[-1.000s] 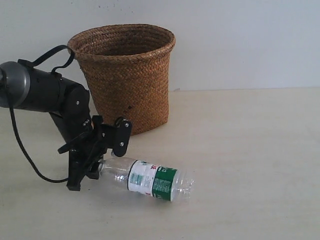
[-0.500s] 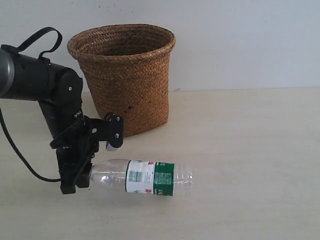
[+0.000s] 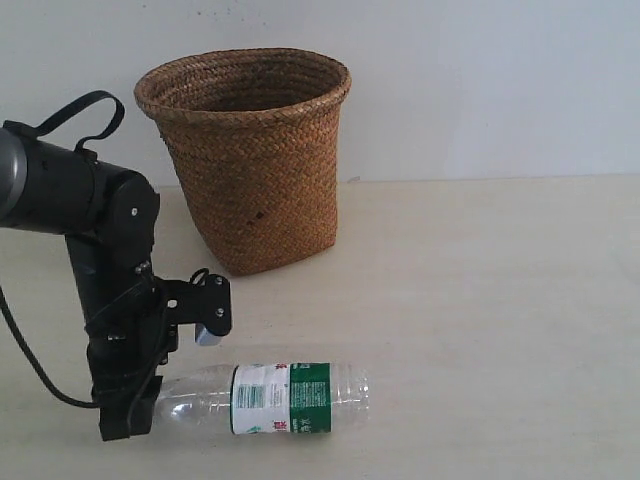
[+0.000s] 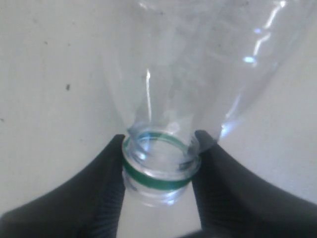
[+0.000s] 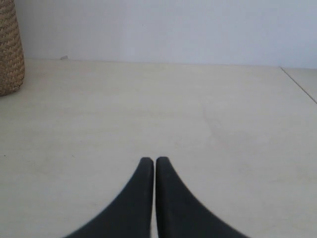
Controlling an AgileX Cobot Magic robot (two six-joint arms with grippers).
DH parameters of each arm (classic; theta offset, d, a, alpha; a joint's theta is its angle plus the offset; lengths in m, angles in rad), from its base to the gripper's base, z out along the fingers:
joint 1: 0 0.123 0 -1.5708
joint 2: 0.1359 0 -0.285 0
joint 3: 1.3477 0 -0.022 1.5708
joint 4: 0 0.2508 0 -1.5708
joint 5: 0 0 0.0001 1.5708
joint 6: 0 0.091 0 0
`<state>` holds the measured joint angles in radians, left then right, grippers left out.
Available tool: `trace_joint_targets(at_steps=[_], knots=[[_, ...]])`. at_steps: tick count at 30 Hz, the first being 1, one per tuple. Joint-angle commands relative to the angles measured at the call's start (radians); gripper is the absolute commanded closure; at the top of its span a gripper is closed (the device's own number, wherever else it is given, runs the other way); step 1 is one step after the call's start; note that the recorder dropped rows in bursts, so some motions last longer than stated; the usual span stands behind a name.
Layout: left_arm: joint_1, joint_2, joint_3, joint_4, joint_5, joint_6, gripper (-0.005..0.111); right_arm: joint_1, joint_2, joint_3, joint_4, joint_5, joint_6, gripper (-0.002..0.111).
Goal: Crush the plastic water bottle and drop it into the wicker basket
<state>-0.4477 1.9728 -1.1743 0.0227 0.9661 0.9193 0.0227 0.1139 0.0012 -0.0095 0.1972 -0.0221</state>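
Note:
My left gripper is holding only the bottle's neck, and the bottle's body (image 3: 212, 396) is still round. My left gripper should keep the neck still while my right gripper pushes the label (image 3: 282, 397) down.
The plastic water bottle (image 3: 285, 397) lies on its side on the pale table, neck pointing left, its clear body still round. My left gripper (image 3: 142, 398) is shut on its neck. In the left wrist view the two black fingers press either side of the green neck ring, and no cap shows on the bottle (image 4: 163, 99) held in the gripper (image 4: 159, 139). The wicker basket (image 3: 250, 150) stands upright behind, apart from the bottle. My right gripper (image 5: 148, 161) is shut on nothing, well above bare table, and is out of the exterior view.
A white wall runs behind the table. A black cable loops from the left arm (image 3: 70, 190) down the left side. The basket's side (image 5: 10, 49) shows at the edge of the right wrist view. A table seam (image 5: 299, 84) lies far right.
The left gripper has pulled the bottle by its neck toward the front of the table and away from the basket. The bottle has swung from slanted to level.

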Motion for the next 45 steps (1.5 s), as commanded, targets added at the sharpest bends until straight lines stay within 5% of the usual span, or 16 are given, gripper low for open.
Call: trace_joint_targets(at_steps=[1,9,19,26,29,31,39,42,45], knots=[[-0.007,-0.009,0.029,0.003,0.013,-0.075,0.103,-0.003,-0.002,-0.001,0.01,-0.06,-0.002,0.108],[-0.005,-0.021,0.029,-0.001,0.002,-0.085,0.103,-0.003,-0.002,-0.001,0.259,-0.213,0.191,0.108],[-0.005,-0.022,0.029,-0.015,-0.006,-0.08,0.103,0.003,0.098,-0.155,0.192,-0.254,0.184,0.108],[-0.005,-0.022,0.029,-0.043,-0.006,-0.065,0.103,0.21,0.494,-0.523,0.124,-0.026,-0.025,0.108],[-0.005,-0.022,0.029,-0.057,-0.006,-0.065,0.103,0.442,0.907,-0.856,0.126,0.333,-0.255,0.108],[-0.005,-0.022,0.029,-0.061,-0.006,-0.065,0.103,0.508,1.137,-1.02,0.126,0.43,-0.272,0.108],[-0.005,-0.022,0.029,-0.09,-0.008,-0.065,0.103,0.518,1.665,-1.384,0.17,0.7,-0.234,0.108],[-0.005,-0.022,0.029,-0.094,-0.001,-0.065,0.103,0.518,1.726,-1.402,0.221,0.615,-0.116,0.108],[-0.005,-0.022,0.029,-0.094,-0.001,-0.065,0.103,0.518,1.744,-1.402,0.338,0.613,-0.216,0.108]])
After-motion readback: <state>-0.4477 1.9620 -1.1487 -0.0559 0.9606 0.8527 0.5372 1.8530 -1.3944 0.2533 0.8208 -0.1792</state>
